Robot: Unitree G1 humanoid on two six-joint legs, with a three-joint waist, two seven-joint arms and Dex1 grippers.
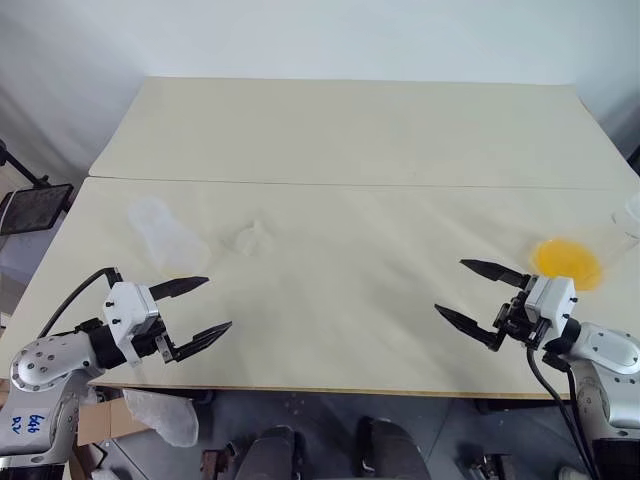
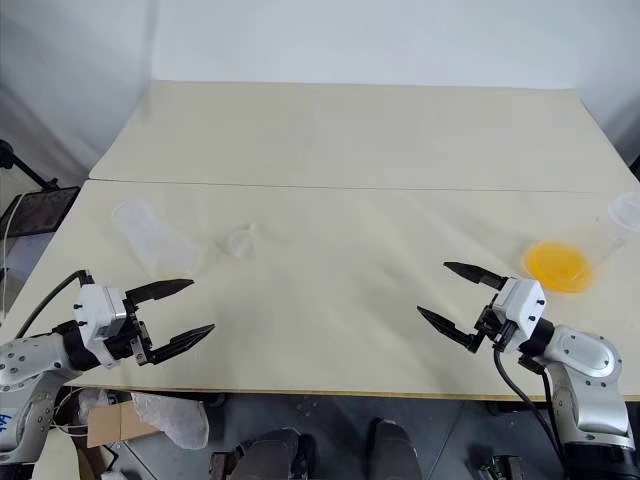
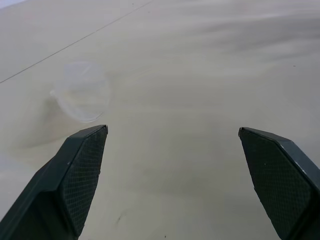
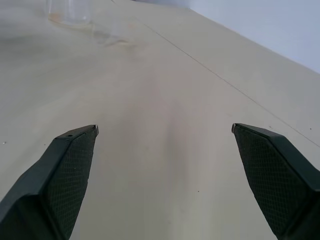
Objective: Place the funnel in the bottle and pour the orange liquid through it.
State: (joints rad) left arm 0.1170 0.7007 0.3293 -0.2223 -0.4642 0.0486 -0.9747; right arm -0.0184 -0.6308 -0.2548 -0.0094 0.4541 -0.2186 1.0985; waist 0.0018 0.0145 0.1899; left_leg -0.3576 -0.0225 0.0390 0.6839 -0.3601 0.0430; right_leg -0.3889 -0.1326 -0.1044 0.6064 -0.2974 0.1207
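The bottle (image 1: 163,235) is standing far from the orange liquid and outside the left gripper's fingers, so the robot should swing back, take hold of the bottle and bring it to the middle (image 1: 372,252).
The clear bottle (image 1: 165,240) is on the cream table (image 1: 340,140) at the left. The small clear funnel (image 1: 250,238) rests just to its right and also lies ahead of the fingers in the left wrist view (image 3: 82,92). The orange liquid (image 1: 567,262) sits in the bottom of a clear flask (image 2: 610,232) at the table's right edge. My left gripper (image 1: 218,303) hovers open near the front edge, below the bottle and funnel, holding nothing. My right gripper (image 1: 450,286) is open and empty, just left of the flask.
A seam (image 1: 400,184) runs across the table behind the objects. Far ahead in the right wrist view stands a clear vessel (image 4: 70,12). A dark stand (image 1: 35,208) is beside the table's left edge. The table's front edge lies just under both grippers.
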